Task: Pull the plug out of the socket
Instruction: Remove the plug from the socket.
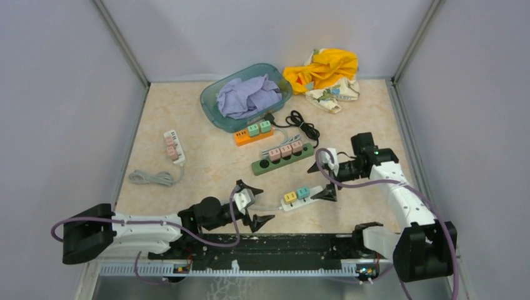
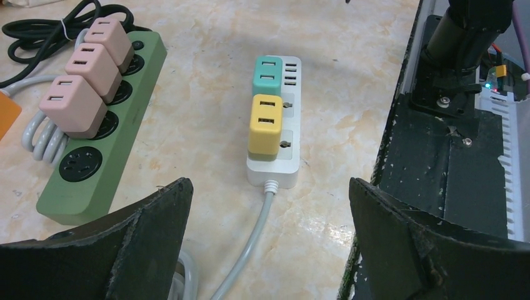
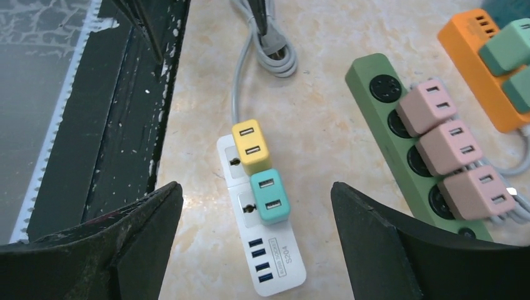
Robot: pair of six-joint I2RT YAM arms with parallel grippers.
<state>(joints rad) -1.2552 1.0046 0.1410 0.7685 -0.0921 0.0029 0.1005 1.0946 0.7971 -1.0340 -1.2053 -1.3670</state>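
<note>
My left gripper should hold the yellow plug (image 1: 290, 197) before my right gripper pulls off the teal plug, as the white power strip (image 1: 302, 203) lies loose under both plugs.
A white power strip (image 1: 299, 200) lies near the table's front middle, with a yellow plug (image 1: 290, 197) and a teal plug (image 1: 303, 192) in it. It shows in the left wrist view (image 2: 294, 134) with the yellow plug (image 2: 265, 125) nearer and the teal plug (image 2: 269, 72) farther. In the right wrist view the strip (image 3: 281, 265) carries the teal plug (image 3: 270, 197) and the yellow plug (image 3: 251, 147). My left gripper (image 1: 256, 203) is open at the strip's cord end. My right gripper (image 1: 322, 180) is open over its USB end. Both are empty.
A green strip (image 1: 281, 158) with three pink plugs lies behind the white one. An orange strip (image 1: 253, 134) with two green plugs, a teal basket (image 1: 209, 100) of cloth, yellow cloth (image 1: 325, 72), a black cord (image 1: 303, 125) and another white strip (image 1: 174, 147) lie farther back.
</note>
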